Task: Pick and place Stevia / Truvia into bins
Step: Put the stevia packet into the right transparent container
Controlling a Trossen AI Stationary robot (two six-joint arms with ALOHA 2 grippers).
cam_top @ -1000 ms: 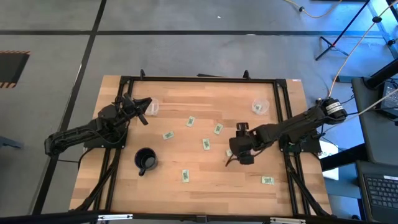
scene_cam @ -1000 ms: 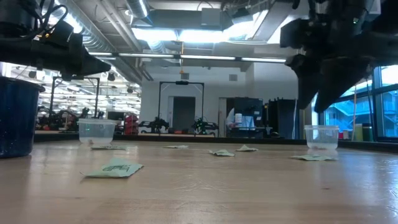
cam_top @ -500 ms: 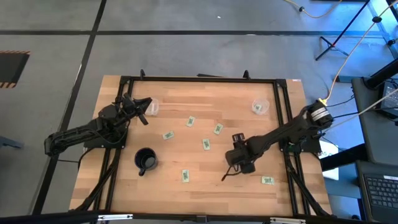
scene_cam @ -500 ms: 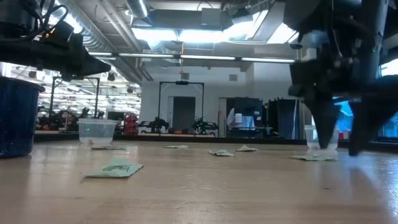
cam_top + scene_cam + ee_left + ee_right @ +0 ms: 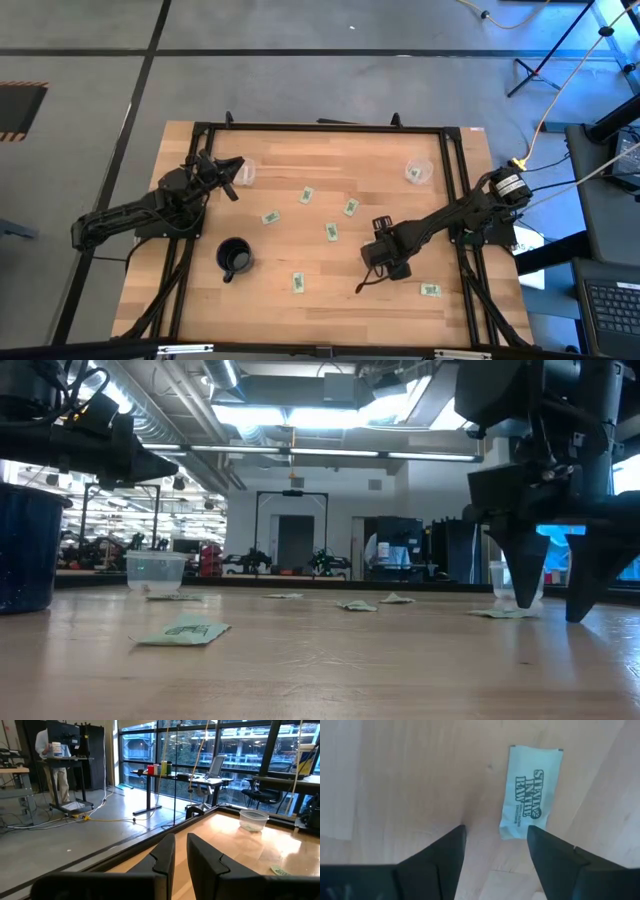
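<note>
The sachet's near edge [image 5: 516, 833] lies crosswise between my fingers, so the sachet will wrinkle there and its far end will stay spread out when I lift it.
Several pale green Stevia sachets lie flat and scattered on the wooden table [image 5: 470, 215]. My right gripper [image 5: 383, 262] points down over one sachet [image 5: 529, 790], fingers open. The sachet's near end lies between the fingertips, close to one finger [image 5: 542, 845]; I cannot tell whether they touch. In the low view the fingertips [image 5: 525, 600] reach down to the tabletop. The bins, two clear cups [image 5: 245, 172] [image 5: 418, 172], stand near the far edge. My left gripper [image 5: 232, 178] hovers level beside the left cup, its fingers [image 5: 167, 855] a narrow gap apart with nothing between them.
A black mug [image 5: 234, 257] stands near the table's front left. Other sachets lie at the middle [image 5: 330, 231], [image 5: 351, 207], [image 5: 306, 195], [image 5: 270, 217] and near the front [image 5: 297, 283], [image 5: 431, 290]. A black frame rims the table.
My right gripper has sunk from well above the table until its fingertips stand at the tabletop, shifting a little toward the near edge and rolling somewhat at the wrist. It now stands over a sachet that lay beside it. Its fingers have stayed open.
</note>
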